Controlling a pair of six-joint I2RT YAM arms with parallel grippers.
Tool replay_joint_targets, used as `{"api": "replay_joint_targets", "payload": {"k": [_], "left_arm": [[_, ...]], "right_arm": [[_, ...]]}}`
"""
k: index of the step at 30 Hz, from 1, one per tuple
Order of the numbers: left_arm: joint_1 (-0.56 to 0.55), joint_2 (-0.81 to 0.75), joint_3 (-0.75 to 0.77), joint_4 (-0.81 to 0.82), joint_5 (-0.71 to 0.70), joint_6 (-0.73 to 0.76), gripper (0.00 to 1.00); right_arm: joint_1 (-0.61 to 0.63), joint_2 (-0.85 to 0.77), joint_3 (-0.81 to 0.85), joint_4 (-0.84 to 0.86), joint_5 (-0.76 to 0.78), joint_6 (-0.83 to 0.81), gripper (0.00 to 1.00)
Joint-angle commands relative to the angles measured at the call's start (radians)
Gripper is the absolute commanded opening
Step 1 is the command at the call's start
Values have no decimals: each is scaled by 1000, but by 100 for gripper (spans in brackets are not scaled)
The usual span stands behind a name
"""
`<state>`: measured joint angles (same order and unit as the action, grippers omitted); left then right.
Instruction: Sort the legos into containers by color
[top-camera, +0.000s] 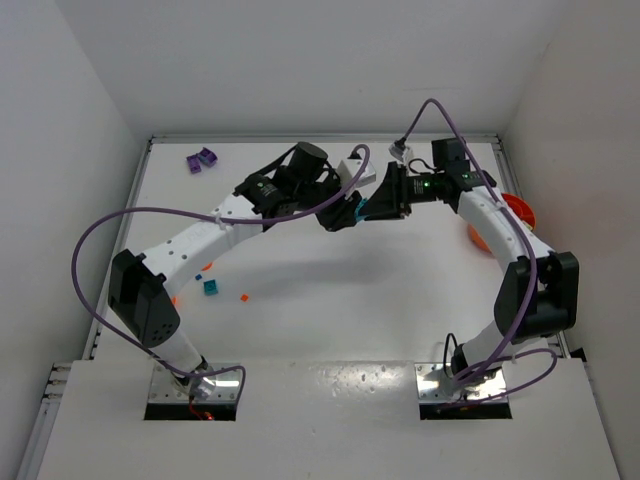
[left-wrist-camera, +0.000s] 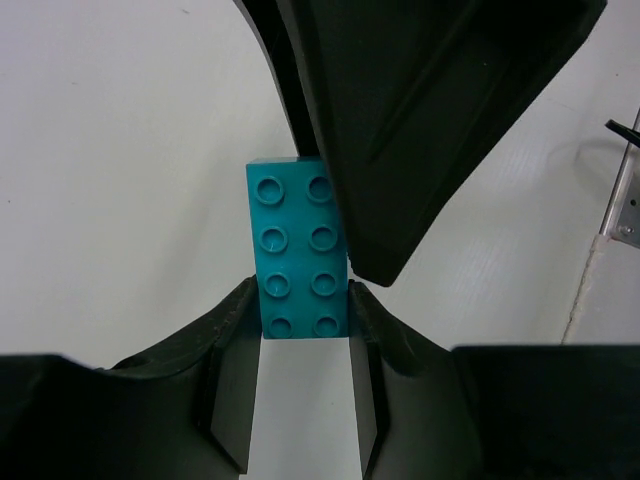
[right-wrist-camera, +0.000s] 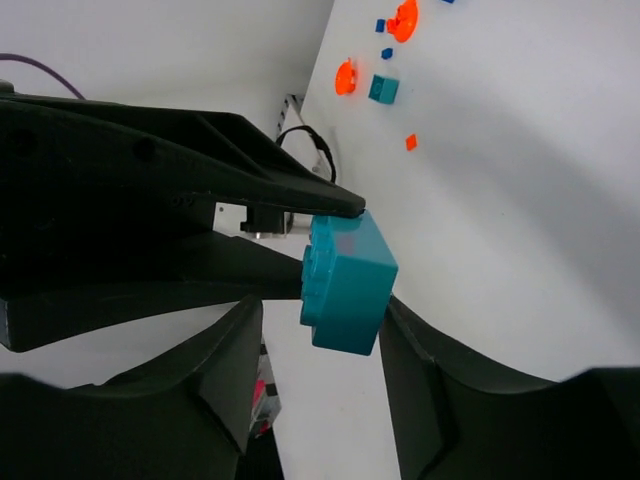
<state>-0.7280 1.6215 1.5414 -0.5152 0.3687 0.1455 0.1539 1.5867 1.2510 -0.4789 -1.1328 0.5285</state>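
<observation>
The orange bowl (top-camera: 520, 212) is on my right gripper's side, out of my left gripper's reach, so next my right gripper takes over the teal brick by its loose end (right-wrist-camera: 350, 318).
A teal studded brick (left-wrist-camera: 298, 245) hangs in the air between both grippers near the table's back middle (top-camera: 362, 210). My left gripper (left-wrist-camera: 305, 305) is shut on its near end, one finger on each side. My right gripper (right-wrist-camera: 320, 310) is open with its fingers straddling the same brick (right-wrist-camera: 345, 285), and one right finger (left-wrist-camera: 420, 130) lies over the brick's edge in the left wrist view. A small teal cube (top-camera: 211, 287), an orange-red speck (top-camera: 243, 297) and blue specks (right-wrist-camera: 387, 53) lie at the left of the table.
Two purple squarish pieces (top-camera: 200, 158) sit at the back left. An orange bowl (top-camera: 520, 212) stands at the right edge, partly behind the right arm. Small orange round cups (right-wrist-camera: 345, 77) lie near the teal cube. White walls close in the table.
</observation>
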Motion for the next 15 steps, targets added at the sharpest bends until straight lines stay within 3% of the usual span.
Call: {"api": "replay_joint_targets", "payload": {"k": [1,6,12,13,14,15], "left_arm": [[-7,-9,33,44,-14,-7,25],[-7,-9,23,44,-14,-7,25],[-7,-29,0,44,13,2,28],[-7,-38,-10,44,13,12,28],[-7,-38,-10,44,13,12,28],[-7,-48,-20,44,24,12,28]], "right_arm": [[9,-16,-1,14,-53,5,50],[9,-16,-1,23,-53,5,22],[-10,-16,10,14,-16,-5,7],[-10,-16,22,2,-16,-5,7],[-10,-16,22,2,-1,-15,13],[-10,-16,22,-13,20,-15,27]]}}
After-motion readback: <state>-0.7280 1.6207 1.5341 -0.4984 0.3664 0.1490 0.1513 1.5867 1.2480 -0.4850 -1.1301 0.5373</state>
